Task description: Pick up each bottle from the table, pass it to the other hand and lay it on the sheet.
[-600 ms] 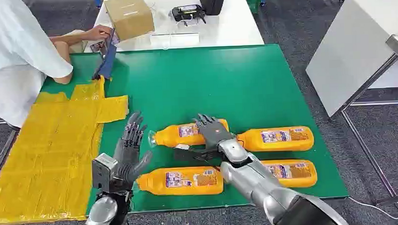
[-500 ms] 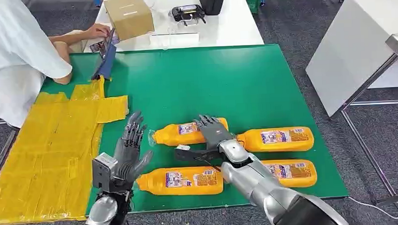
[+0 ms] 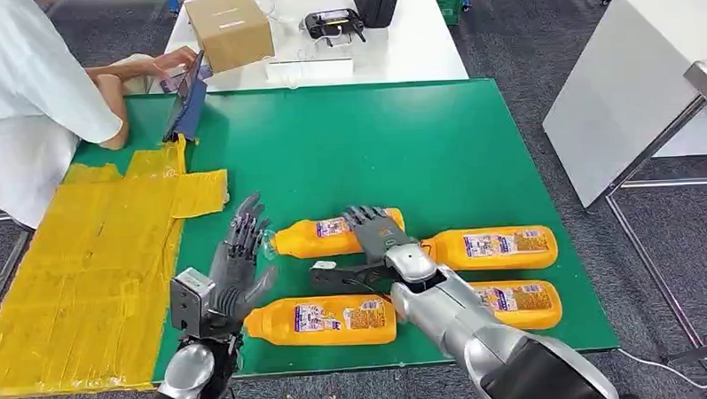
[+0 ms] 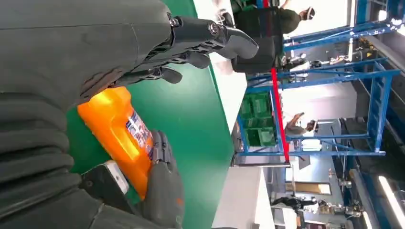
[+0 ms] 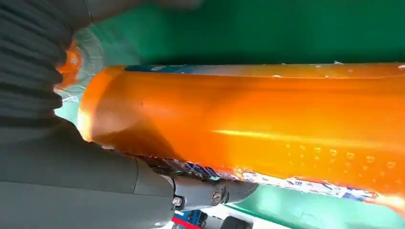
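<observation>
My gripper will uncover a big front logo hidden underneath when it lifts the orange bottle (image 3: 311,240), because the label (image 3: 333,227) facing up is full of small print.
Four orange bottles lie on the green table (image 3: 401,136). My right hand (image 3: 380,234) rests its fingers over the far-left bottle (image 3: 320,238), which lies flat. Its thumb (image 3: 339,275) stands apart on the bottle's near side. In the right wrist view that bottle (image 5: 248,124) lies close against the palm. My left hand (image 3: 235,273) is raised with its fingers spread, holding nothing, just left of that bottle's cap. It is also in the left wrist view (image 4: 191,43), with the bottle (image 4: 119,138) beyond it. The yellow sheet (image 3: 86,262) covers the table's left side.
Three more bottles lie at far right (image 3: 489,246), near left (image 3: 323,320) and near right (image 3: 518,305). A person (image 3: 27,95) leans on the table's far left corner beside a tablet (image 3: 187,103). A cardboard box (image 3: 228,26) sits on the white table behind.
My left hand has moved slightly right and forward, toward the far-left bottle's cap. The right hand and the bottles have barely moved. The person's hand has shifted near the box.
</observation>
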